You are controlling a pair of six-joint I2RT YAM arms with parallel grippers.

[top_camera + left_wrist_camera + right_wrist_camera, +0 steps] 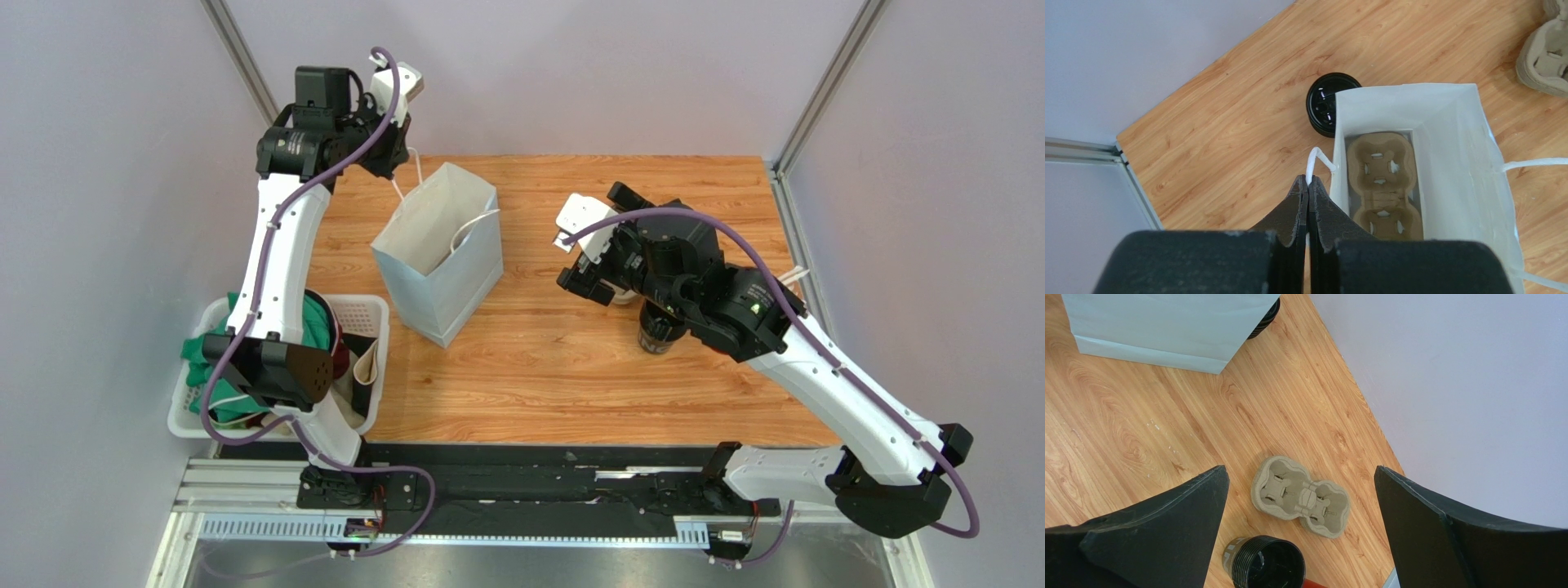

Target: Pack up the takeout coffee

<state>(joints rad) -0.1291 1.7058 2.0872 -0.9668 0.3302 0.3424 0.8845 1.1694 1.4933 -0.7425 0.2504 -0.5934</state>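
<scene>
The table (1229, 159) is clear between the white paper bag and the table's back corner (1126, 138), so my left gripper should go on pulling the bag's handle until the bag gets to that corner.
A stack of black cup lids stands on the table right beside the white paper bag (1468, 159). In the right wrist view the stack of black cup lids (1267, 315) peeks out from behind the bag's (1168, 324) corner. My left gripper (1309, 182) is shut on the bag's white handle (1320, 158) and holds it up above the bag (439, 251). A cardboard cup tray (1381, 184) lies in the bag's bottom. My right gripper (1300, 471) hangs wide open and empty over a second cardboard tray (1300, 496), well apart from the stack of black cup lids.
An open ribbed black cup (1263, 563) with something red (1315, 583) beside it stands near the loose tray, under my right arm (662, 328). A white basket (368, 321) of cloths sits off the table's left edge. Walls close in the back and sides.
</scene>
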